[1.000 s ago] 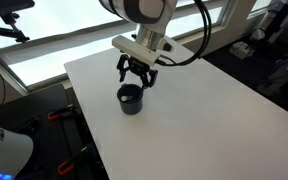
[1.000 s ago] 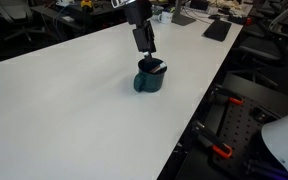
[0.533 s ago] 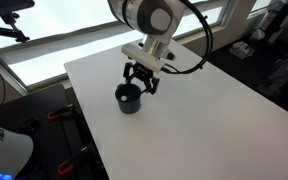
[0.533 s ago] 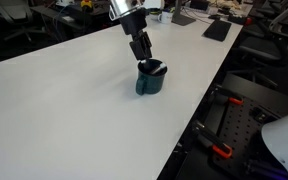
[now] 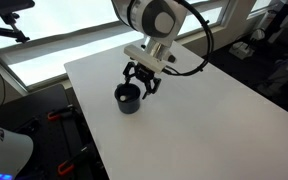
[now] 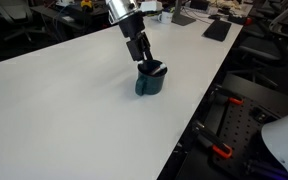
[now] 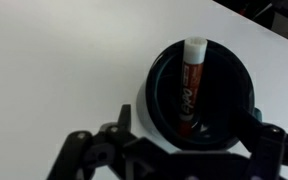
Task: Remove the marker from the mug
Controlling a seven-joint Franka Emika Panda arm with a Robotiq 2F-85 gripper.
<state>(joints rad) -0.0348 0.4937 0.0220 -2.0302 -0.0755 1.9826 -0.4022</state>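
Next, I move my gripper across toward the marker's white end before closing it, because the marker leans with its white end [image 6: 162, 67] at the mug's far rim [image 7: 197, 43], past my open fingers.
The mug [image 5: 128, 98] is small and dark and stands upright on the white table [image 5: 204, 110]; it also shows in the other exterior view [image 6: 150, 83]. In the wrist view the mug [image 7: 230, 92] is seen from above, with the marker [image 7: 192, 88] leaning inside it. The marker has a red body and a white end that reaches the far rim. My gripper [image 5: 141, 82] hangs tilted just above the mug's rim [image 6: 144, 62]. It is open and empty. In the wrist view its fingers [image 7: 174, 150] spread, one outside the mug and one over its opening.
The table's edges fall close to the mug on one side [image 5: 84, 110]. A dark flat object [image 6: 216, 30] lies at the table's far end. Black frames and cluttered equipment [image 6: 234, 120] stand on the floor around the table.
My gripper has shifted slightly, tilted more and come down closer to the mug's rim. The mug has shifted and turned slightly, with the marker in it.
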